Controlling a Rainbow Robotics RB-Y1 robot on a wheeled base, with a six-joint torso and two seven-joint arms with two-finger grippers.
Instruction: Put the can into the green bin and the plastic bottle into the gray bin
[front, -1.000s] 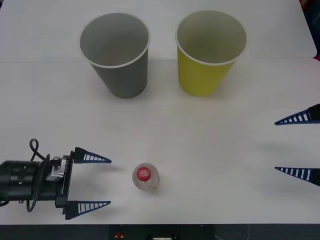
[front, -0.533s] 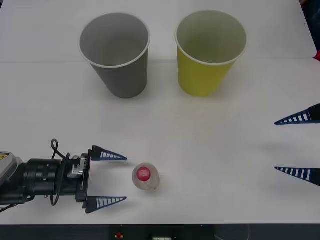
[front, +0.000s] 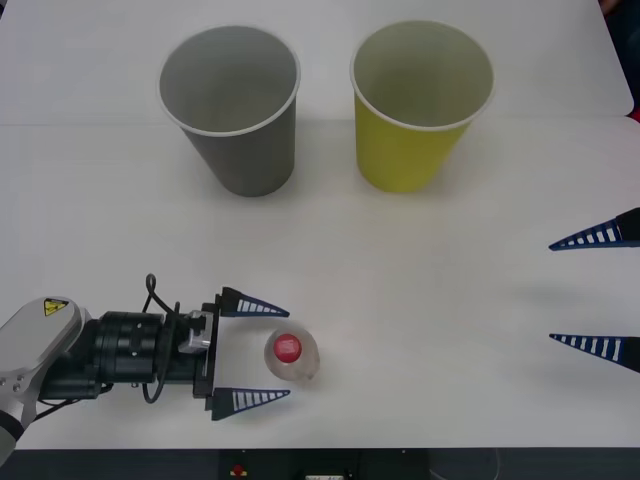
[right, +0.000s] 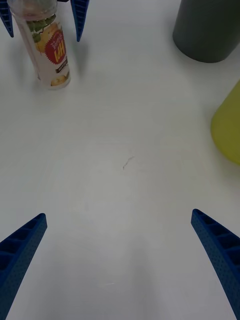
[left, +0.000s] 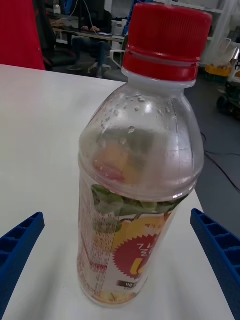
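Observation:
The plastic bottle (front: 291, 353) will sink down inside the gray bin and stay almost upright with its cap up when I lower it in, because the bin has deep, steep walls (front: 242, 150).
The plastic bottle (front: 303, 364) stands upright near the table's front edge, clear with a red cap and a yellow and red label (left: 135, 250). My left gripper (front: 288, 354) is open, with a blue finger on each side of the bottle (right: 49, 50) and a gap between them and it. The gray bin (front: 232, 115) stands at the back left and the yellow bin (front: 418, 110) at the back right, both upright with nothing inside. My right gripper (front: 550, 292) hovers open at the right edge, far from the bottle. The can is out of view.
The white table's front edge (front: 400, 449) runs just below the bottle and the left arm. A faint seam (front: 90, 124) crosses the table behind the bins. Bare tabletop (right: 125, 165) lies between my right gripper and the bottle.
My left arm has slid right along the front edge, so its open fingers now flank the bottle. The bottle, both bins and the right gripper have not moved.

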